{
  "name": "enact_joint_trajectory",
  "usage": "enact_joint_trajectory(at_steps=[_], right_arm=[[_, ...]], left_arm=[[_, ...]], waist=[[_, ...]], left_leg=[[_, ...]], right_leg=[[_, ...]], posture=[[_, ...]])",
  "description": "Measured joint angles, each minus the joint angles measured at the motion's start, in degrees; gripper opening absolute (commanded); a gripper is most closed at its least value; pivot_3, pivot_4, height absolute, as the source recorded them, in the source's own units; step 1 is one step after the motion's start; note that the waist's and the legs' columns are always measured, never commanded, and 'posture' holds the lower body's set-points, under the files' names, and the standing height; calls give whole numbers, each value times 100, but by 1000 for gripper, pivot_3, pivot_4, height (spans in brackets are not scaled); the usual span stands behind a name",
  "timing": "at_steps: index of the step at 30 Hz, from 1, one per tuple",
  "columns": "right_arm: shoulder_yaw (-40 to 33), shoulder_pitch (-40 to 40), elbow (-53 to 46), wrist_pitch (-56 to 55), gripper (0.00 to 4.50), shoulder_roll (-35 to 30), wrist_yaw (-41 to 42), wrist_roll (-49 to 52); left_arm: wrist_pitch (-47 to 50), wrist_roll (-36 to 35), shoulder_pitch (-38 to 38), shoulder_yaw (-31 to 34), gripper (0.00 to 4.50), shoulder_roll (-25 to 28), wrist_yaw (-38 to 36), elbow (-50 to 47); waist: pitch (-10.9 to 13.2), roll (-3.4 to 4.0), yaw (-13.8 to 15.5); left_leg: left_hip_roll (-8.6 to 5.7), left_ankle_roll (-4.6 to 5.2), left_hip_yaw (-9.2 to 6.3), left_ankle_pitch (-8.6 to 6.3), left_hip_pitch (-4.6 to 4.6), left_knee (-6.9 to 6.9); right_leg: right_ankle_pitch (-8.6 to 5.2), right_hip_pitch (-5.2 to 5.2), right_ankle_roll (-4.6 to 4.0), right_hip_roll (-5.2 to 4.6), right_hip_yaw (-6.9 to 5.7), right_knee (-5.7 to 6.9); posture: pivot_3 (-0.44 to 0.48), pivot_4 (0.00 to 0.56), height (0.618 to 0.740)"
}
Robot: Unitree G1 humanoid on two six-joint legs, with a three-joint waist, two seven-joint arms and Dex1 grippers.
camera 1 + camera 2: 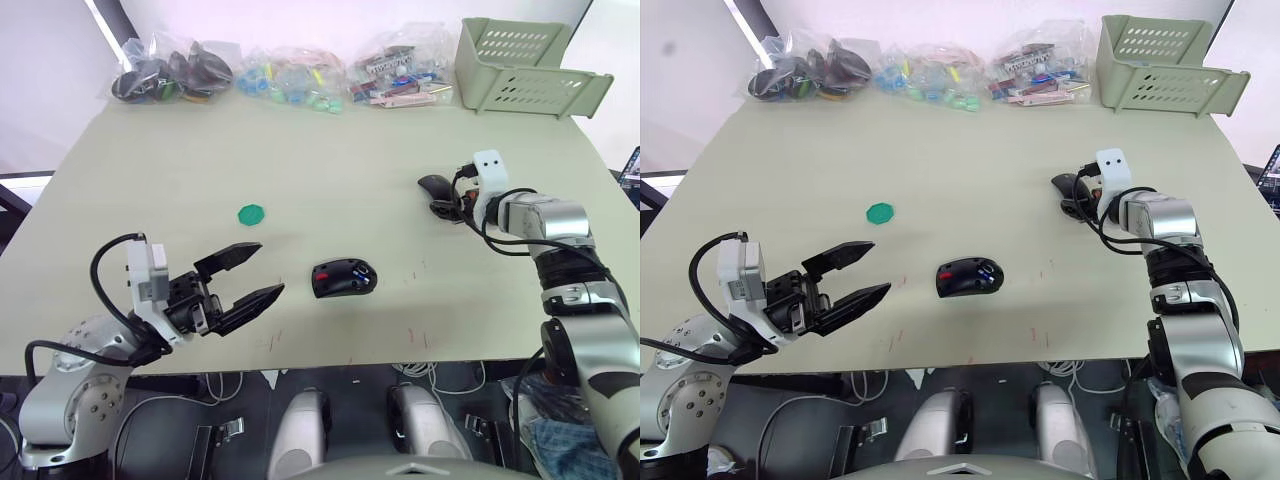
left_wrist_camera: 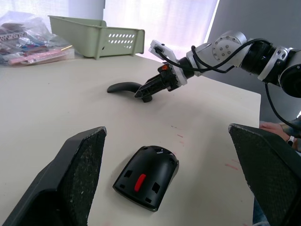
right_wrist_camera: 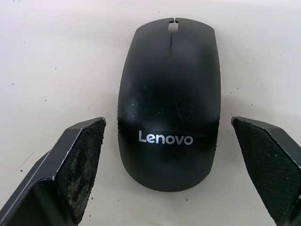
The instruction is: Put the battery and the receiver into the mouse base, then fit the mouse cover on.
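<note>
My gripper will lower the cover on, and the base's red part (image 1: 321, 276) will then show in the cover's open slot (image 3: 173, 27), because the tabletop can be seen through that slot.
The mouse base (image 1: 343, 278) lies open side up near the table's front middle, showing a red part (image 2: 140, 181) and a small blue piece inside that looks like the battery (image 1: 986, 270). The receiver is hidden from me. At the right the mouse cover (image 1: 435, 186) rests dome up on the table, its pale lettering visible (image 3: 165, 138). My right gripper (image 1: 446, 206) stands open at the cover, one finger on each side and apart from it (image 3: 168, 123). My left gripper (image 1: 270, 268) is open and holds nothing, a short way left of the base (image 2: 167, 129).
A flat green disc (image 1: 251, 213) lies left of centre. Several clear bags of small parts (image 1: 290, 75) line the far edge. A pale green basket (image 1: 525, 68) stands at the far right corner. Bare tabletop (image 1: 330, 160) spreads between the base and the bags.
</note>
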Motion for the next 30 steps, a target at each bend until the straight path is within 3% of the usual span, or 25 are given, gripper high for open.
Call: enact_joint_trajectory(at_steps=[30], right_arm=[[-94, 4, -214, 129, 4500, 7, 80, -104]], left_arm=[[-113, 5, -84, -101, 4427, -1, -85, 174]], waist=[[0, 0, 0]], left_leg=[[0, 0, 1, 0, 0, -3]], right_leg=[[-3, -2, -4, 0, 2, 0]], posture=[[0, 150, 740]])
